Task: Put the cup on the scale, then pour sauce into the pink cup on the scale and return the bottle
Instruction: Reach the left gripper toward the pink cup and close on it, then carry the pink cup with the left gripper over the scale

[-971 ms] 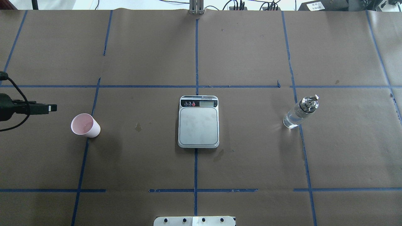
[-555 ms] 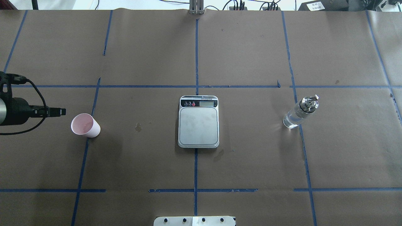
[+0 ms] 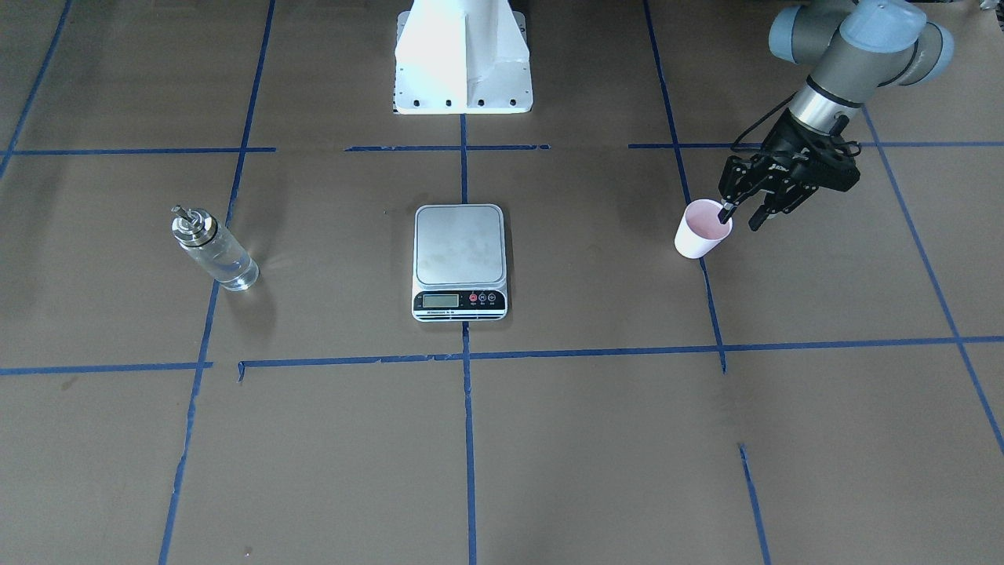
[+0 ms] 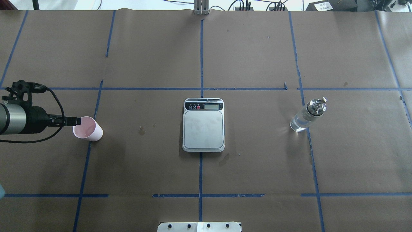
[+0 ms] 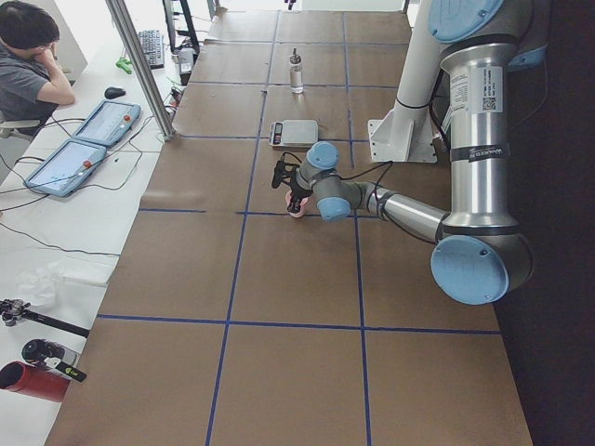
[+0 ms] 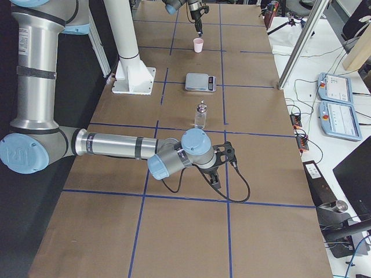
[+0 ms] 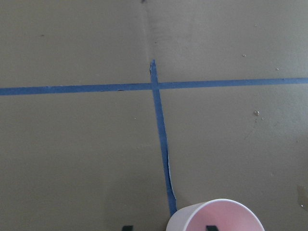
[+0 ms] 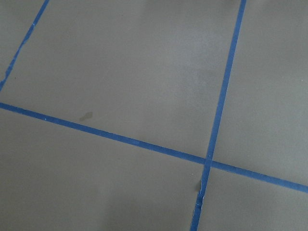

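I expect the scale's display [image 3: 440,301] to stay blank when I put the pink cup [image 3: 702,230] down there, because the display looks blank and grey.
The pink cup [image 4: 88,130] stands upright on the table's left side, far from the scale [image 4: 203,130] at the middle. My left gripper [image 3: 741,213] hovers open at the cup's [image 3: 700,231] rim. One fingertip [image 7: 210,227] shows over the cup's [image 7: 216,216] pink mouth, the other [image 7: 126,227] outside its wall. The glass bottle [image 4: 304,117] with its silver spout cap stands on the right, untouched, with clear sauce barely visible inside. My right gripper [image 6: 215,178] shows only in the exterior right view, high over bare table, well away from the bottle [image 6: 200,116]; whether it is open or shut I cannot tell.
The robot's white base plate [image 3: 463,59] sits at the table's robot side. A metal post [image 4: 201,8] and cables line the far edge. A person [image 5: 28,56] sits by tablets beyond the table. Blue tape lines cross the brown paper.
My left gripper has moved to the right along the table, from well short of the cup to its rim. Cup, scale and bottle have not moved.
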Motion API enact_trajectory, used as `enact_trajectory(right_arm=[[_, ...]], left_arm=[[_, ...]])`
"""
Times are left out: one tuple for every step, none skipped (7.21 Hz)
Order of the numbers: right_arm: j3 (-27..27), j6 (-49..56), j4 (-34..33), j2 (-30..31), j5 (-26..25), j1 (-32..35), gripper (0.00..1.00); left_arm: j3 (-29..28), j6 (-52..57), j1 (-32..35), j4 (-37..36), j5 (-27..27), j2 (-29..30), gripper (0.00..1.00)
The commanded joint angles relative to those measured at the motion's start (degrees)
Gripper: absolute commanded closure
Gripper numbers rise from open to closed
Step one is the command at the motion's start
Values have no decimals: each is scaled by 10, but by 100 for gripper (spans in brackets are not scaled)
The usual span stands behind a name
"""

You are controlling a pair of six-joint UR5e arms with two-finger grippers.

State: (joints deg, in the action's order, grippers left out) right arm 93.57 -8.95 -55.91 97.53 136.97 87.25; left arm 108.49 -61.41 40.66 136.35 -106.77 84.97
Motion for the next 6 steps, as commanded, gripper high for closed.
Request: enact_trajectory(right_arm=[[0, 0, 3, 4, 0, 0, 0], [0, 0, 3, 4, 0, -1, 0], [0, 0, 3, 4, 0, -1, 0], [0, 0, 3, 3, 0, -1, 0], [1, 0, 3, 4, 0, -1, 0], [0, 0, 3, 3, 0, -1, 0]], left_arm=[[-7, -6, -12, -11, 14, 8, 46], [-11, -4, -17, -11, 15, 8, 63], [-12, -4, -25, -12, 25, 8, 76], [-12, -2, -28, -12, 26, 8, 91], [-11, -1, -28, -12, 26, 9, 100], [-12, 1, -26, -12, 26, 10, 100]])
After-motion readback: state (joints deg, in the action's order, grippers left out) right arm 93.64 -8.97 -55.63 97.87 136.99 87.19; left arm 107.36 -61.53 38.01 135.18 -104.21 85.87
